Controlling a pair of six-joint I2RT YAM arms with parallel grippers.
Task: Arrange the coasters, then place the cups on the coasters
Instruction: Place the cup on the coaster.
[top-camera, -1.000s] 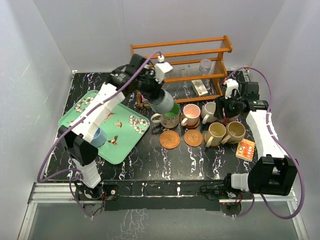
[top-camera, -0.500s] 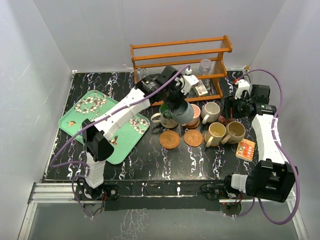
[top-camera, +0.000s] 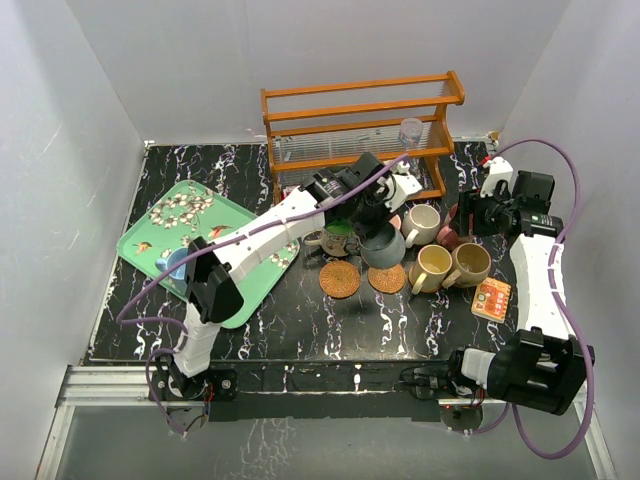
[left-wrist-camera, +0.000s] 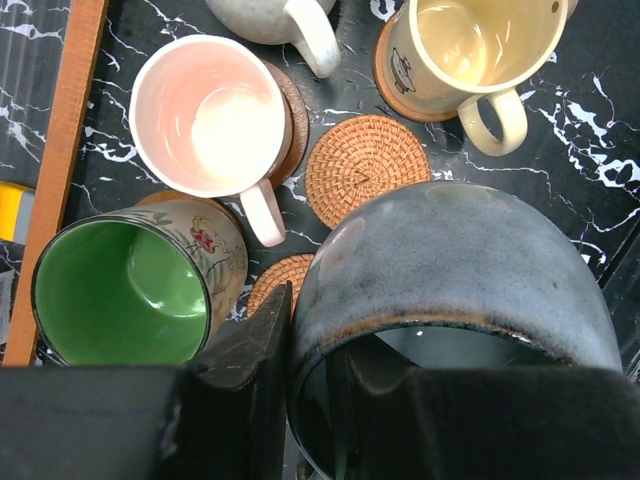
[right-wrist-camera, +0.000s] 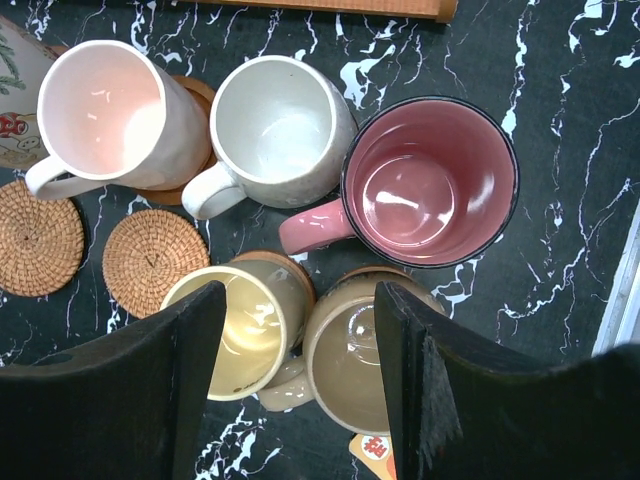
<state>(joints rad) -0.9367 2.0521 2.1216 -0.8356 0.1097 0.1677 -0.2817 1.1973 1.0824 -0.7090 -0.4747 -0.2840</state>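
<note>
I should move the grey cup (top-camera: 382, 249), hanging off-centre beside the pink cup, toward the yellow cup and lower it onto the woven coaster there (top-camera: 387, 280) with my left gripper.
My left gripper (left-wrist-camera: 312, 332) is shut on the rim of a dark grey-teal cup (left-wrist-camera: 450, 270), one finger (left-wrist-camera: 250, 345) outside and one inside. It hangs tilted above a woven coaster (left-wrist-camera: 365, 170), beside the green cup (left-wrist-camera: 120, 290) and the pink cup (left-wrist-camera: 210, 115). From above the grey cup (top-camera: 383, 246) covers the pink one. My right gripper (right-wrist-camera: 300, 300) stands open above the yellow cup (right-wrist-camera: 235, 330) and the tan cup (right-wrist-camera: 360, 360), holding nothing. The cream cup (right-wrist-camera: 280, 130) and the maroon cup (right-wrist-camera: 430, 180) stand behind them. Two woven coasters (top-camera: 340, 278) (top-camera: 386, 277) lie bare.
A wooden rack (top-camera: 360, 110) with a glass tumbler (top-camera: 410, 130) stands at the back. A green tray (top-camera: 160, 225) on the left carries a light blue cup (top-camera: 177, 262). An orange card (top-camera: 491, 299) lies by the tan cup.
My left arm has swung right with the grey-teal cup, from beside the green cup to over the pink one. The right gripper has moved a little to the right.
</note>
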